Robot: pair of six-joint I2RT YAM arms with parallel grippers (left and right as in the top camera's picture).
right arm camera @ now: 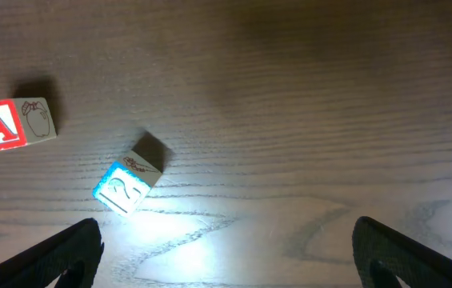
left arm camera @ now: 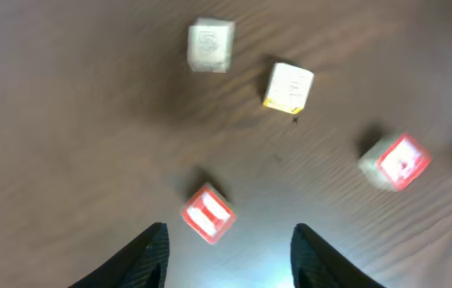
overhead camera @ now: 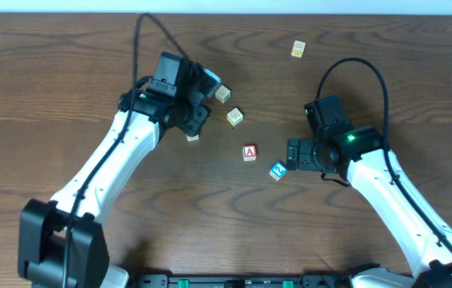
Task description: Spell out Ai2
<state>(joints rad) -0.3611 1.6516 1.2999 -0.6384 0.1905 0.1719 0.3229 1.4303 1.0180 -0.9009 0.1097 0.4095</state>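
The red "I" block (left arm camera: 209,213) is lying at a diagonal to the fingers of my left gripper, so next I turn my left gripper square to its flat sides (left arm camera: 222,202) before I close it.
A red-framed "I" block (left arm camera: 208,213) lies on the wooden table just ahead of my open left gripper (left arm camera: 230,238), between its fingers but not touched; in the overhead view it (overhead camera: 193,138) lies just below that gripper (overhead camera: 195,120). The red "A" block (overhead camera: 250,152) sits mid-table and shows in both wrist views (left arm camera: 398,160) (right arm camera: 2,124). The blue "2" block (overhead camera: 277,170) lies tilted, just ahead of the left finger of my open, empty right gripper (right arm camera: 226,232) (overhead camera: 294,154), and shows in the right wrist view (right arm camera: 124,186).
Two pale yellow-edged blocks (overhead camera: 223,94) (overhead camera: 235,118) lie right of the left gripper, also in the left wrist view (left arm camera: 210,45) (left arm camera: 289,86). Another pale block (overhead camera: 298,49) sits at the back right.
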